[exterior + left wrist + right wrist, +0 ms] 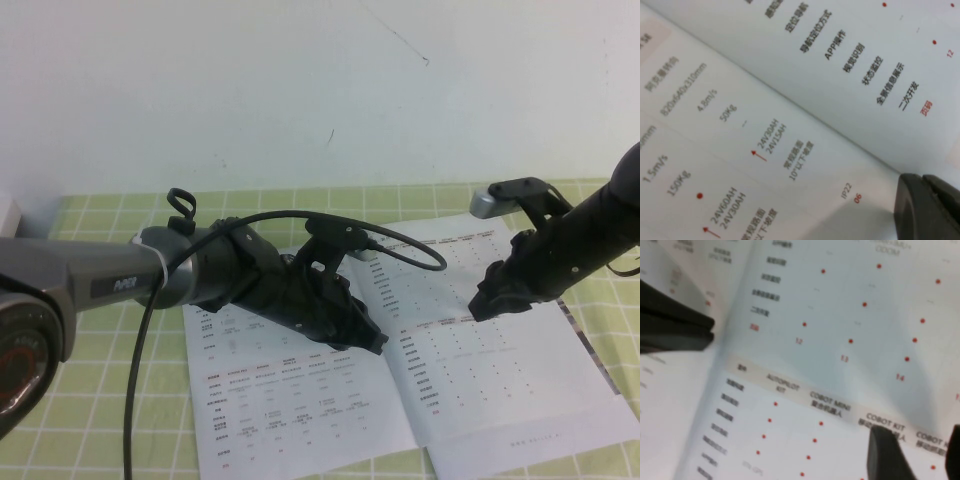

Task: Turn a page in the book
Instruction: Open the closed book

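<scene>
My right gripper's open fingers are over the flat middle of the page (472, 328), so next I move my right gripper back toward the page's outer edge (569, 310) before I turn the page.
The book (300, 410) lies open and flat on the green checked table, its white pages printed with small tables. My left gripper (375, 343) reaches in from the left and rests shut on the book beside the spine; the left wrist view shows its dark fingers (927, 210) together on the paper. My right gripper (487, 303) hovers low over the right-hand page (500, 380). It is open. In the right wrist view its fingers (887, 457) stand apart, with only the flat page (855, 315) showing in the gap. The left gripper (670, 325) also shows there, by the spine.
The green checked tablecloth (100, 390) surrounds the book. A white wall (300, 90) rises just behind the table. A black cable (400, 245) loops off the left arm above the book's far edge.
</scene>
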Robot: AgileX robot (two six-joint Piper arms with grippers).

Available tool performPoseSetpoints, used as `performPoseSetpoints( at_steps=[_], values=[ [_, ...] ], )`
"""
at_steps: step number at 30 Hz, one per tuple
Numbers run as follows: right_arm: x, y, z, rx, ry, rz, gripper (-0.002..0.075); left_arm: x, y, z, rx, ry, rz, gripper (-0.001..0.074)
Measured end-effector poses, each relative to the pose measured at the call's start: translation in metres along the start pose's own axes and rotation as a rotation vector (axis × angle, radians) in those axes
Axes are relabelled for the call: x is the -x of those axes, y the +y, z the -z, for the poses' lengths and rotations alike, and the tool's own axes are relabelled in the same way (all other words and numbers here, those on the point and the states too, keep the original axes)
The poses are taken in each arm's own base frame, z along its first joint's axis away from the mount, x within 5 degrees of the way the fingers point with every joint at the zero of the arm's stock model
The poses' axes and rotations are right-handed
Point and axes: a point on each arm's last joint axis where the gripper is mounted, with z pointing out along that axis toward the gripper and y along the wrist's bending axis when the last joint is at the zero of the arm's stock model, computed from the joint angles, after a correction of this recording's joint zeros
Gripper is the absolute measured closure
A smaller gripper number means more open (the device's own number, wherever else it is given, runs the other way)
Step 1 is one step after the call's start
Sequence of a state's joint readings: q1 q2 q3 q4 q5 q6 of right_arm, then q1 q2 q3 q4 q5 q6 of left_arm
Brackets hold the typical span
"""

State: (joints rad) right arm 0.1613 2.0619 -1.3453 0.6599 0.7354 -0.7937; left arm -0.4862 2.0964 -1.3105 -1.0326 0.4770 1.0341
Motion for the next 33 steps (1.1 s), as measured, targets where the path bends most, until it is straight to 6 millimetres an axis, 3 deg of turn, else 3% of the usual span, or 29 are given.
performPoseSetpoints(
  at_steps=[7,11,16,19,24,28,33],
  values=[
    [-0.004,-0.01,0.005,-0.079,0.066,0.033,0.049,0.0,0.0,0.0,0.0,0.0,0.002,0.0738],
    [-0.008,-0.017,0.016,-0.173,0.183,0.032,0.0579,0.0,0.0,0.0,0.0,0.0,0.002,0.0738],
    [-0.03,-0.01,0.017,-0.142,0.33,0.034,0.0703,0.0,0.0,0.0,0.0,0.0,0.002,0.0738],
    [-0.039,-0.006,0.015,-0.16,0.317,0.043,0.072,0.0,0.0,0.0,-0.001,0.003,-0.001,0.0738],
    [-0.026,-0.011,0.019,-0.251,0.163,0.07,0.0726,0.0,0.0,0.0,0.001,0.003,-0.008,0.0738],
    [-0.02,-0.014,0.016,-0.27,0.085,0.048,0.065,0.0,0.0,0.0,0.001,0.003,-0.008,0.0738],
    [-0.022,-0.024,0.011,-0.246,0.057,-0.045,0.0382,0.0,0.0,0.0,0.001,0.003,-0.008,0.0739]
  ],
)
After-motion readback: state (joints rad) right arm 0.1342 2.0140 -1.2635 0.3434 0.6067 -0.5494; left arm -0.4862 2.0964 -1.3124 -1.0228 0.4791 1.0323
